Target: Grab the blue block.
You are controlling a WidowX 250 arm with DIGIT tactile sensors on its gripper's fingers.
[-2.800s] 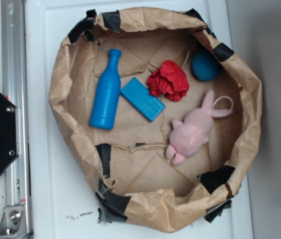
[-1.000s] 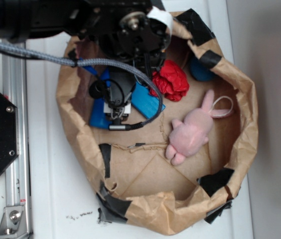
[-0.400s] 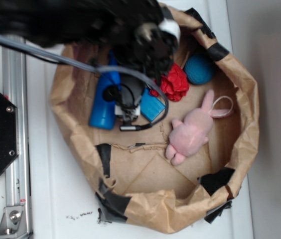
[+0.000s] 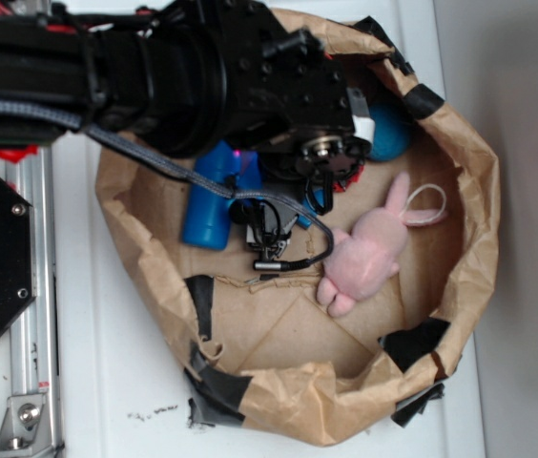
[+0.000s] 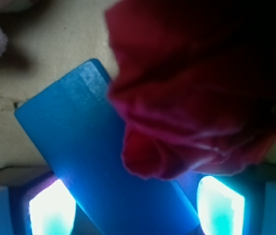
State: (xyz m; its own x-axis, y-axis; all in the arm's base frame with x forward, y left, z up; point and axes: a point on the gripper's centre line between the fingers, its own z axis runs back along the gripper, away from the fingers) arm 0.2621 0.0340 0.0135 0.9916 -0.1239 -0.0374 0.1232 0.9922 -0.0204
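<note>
The blue block's far edge (image 5: 56,85) runs at a slant across the robot's open fingers, so the blue block will turn straighter when the gripper closes on it.
In the wrist view the blue block (image 5: 94,152) lies flat on the brown paper, slanting between my two lit fingers (image 5: 52,210). My gripper (image 5: 135,213) is open and straddles the block's near end. The left finger is close to the block's edge, and there is a gap on the right side. A red crumpled cloth (image 5: 196,93) overlaps the block's right side. In the exterior view my arm (image 4: 250,86) covers the block almost wholly; only a blue sliver (image 4: 319,198) shows.
A tall blue bottle (image 4: 212,196) lies left of the gripper. A teal ball (image 4: 390,132) sits at the back right and a pink plush bunny (image 4: 369,250) at the right. The crumpled paper bag's wall (image 4: 460,239) rings everything. A metal rail (image 4: 26,315) runs along the left.
My arm came in over the bag and moved right and lower over the block. It now hides the block and the red cloth in the exterior view.
</note>
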